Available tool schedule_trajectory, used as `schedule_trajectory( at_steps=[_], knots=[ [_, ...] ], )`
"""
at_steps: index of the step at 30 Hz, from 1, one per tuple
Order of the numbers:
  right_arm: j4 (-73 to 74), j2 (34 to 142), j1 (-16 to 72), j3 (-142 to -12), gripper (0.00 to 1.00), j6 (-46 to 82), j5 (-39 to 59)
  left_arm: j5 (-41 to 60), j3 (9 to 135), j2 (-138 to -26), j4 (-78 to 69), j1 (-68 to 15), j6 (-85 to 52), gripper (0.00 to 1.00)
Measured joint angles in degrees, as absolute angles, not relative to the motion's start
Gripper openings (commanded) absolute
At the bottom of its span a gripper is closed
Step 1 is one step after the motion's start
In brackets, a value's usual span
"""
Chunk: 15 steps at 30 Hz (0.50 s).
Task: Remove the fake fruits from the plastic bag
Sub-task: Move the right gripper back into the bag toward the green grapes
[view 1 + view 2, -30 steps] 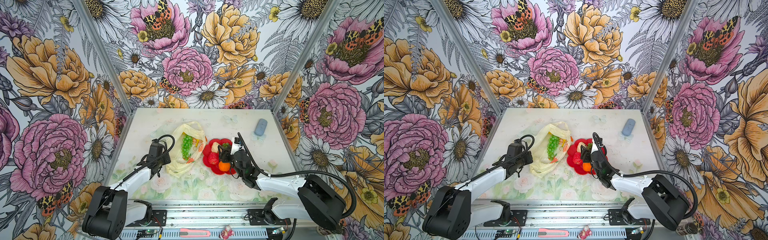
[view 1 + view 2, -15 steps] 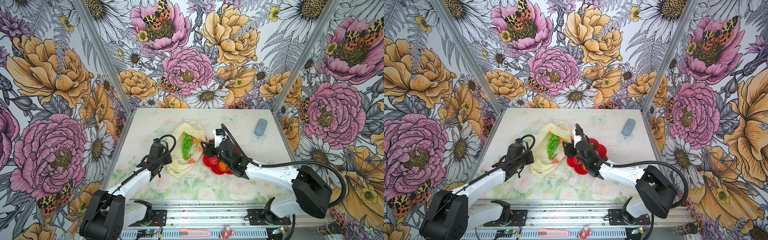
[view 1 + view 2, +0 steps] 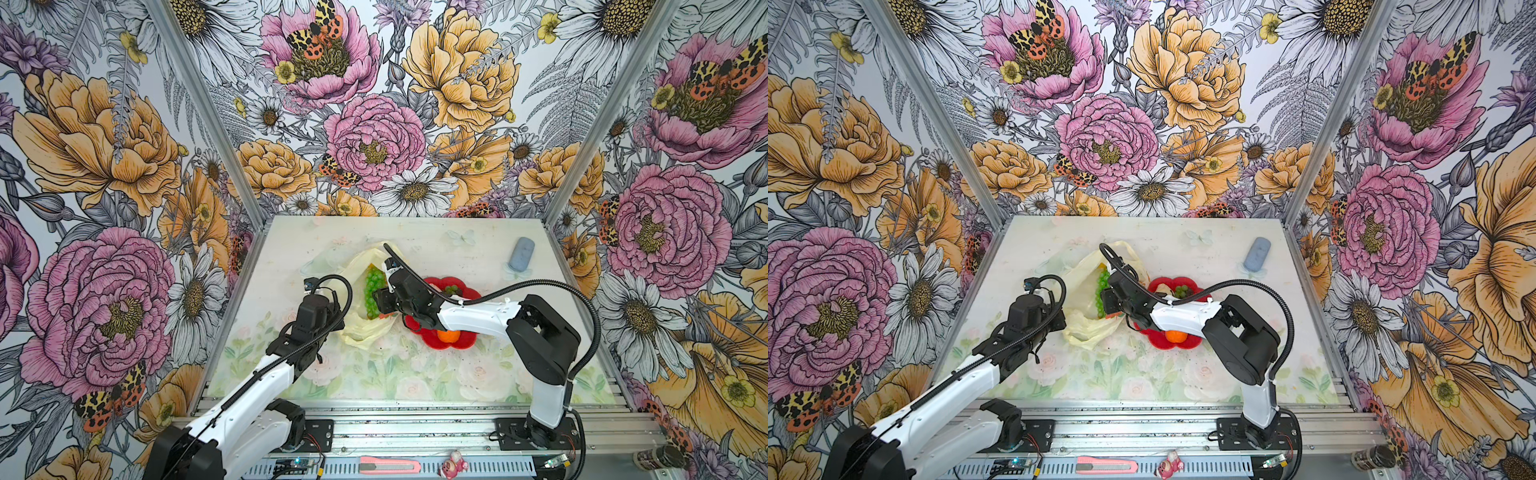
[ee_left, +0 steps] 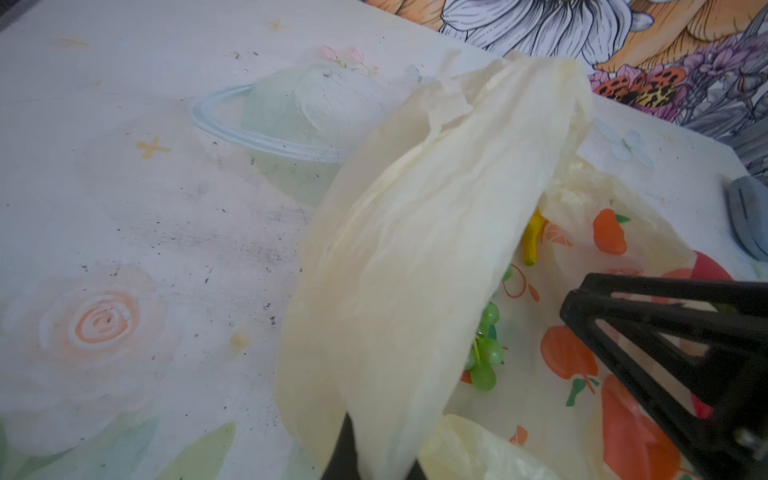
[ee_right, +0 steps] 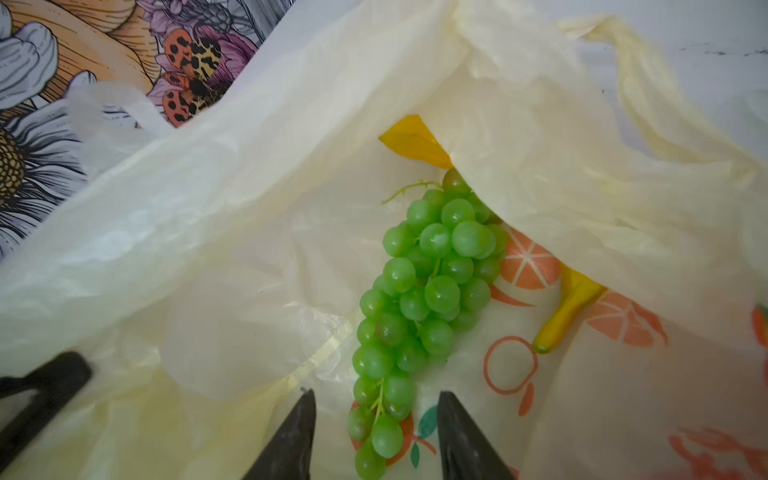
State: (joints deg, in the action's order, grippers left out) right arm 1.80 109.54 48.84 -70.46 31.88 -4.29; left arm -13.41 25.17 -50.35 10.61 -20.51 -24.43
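Note:
Next, my right gripper leaves the grape bunch and pulls the banana out by its stem, which is clear, because a fold of the plastic bag covers the banana's middle.
The plastic bag lies at mid-table with its mouth held up. My left gripper is shut on the bag's near-left edge. Inside lie a green grape bunch and a yellow banana, partly under a fold. My right gripper reaches into the mouth. It stands open, its jaws on either side of the bunch's lower end with a gap on each side. An orange and small green grapes lie on the red plate.
A pale ringed shape is printed on the tabletop behind the bag on the left. A blue-grey oblong object lies at the back right. My right arm spans over the red plate. A pink box cutter rests on the front rail.
My right gripper swung left from over the red plate into the bag's mouth, and its jaws have narrowed around the grape bunch. The left gripper kept hold of the bag.

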Motion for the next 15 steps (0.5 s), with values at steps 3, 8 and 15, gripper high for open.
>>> schedule_trajectory(
  at_steps=[3, 8, 15],
  knots=[
    [-0.4, 111.7, 48.9, -73.5, 0.47, 31.9, -5.4, -15.9, 23.0, -41.6, 14.0, -17.8, -26.3, 0.00],
    [-2.9, 115.2, 49.3, -78.2, 0.46, 31.9, -6.4, -20.6, 22.7, -27.2, 22.1, -17.0, -29.5, 0.00],
    [-4.9, 120.7, 50.7, -83.8, 0.46, 31.9, -6.3, -16.7, 22.5, -31.9, 21.3, -17.0, -29.7, 0.00]
  ],
)
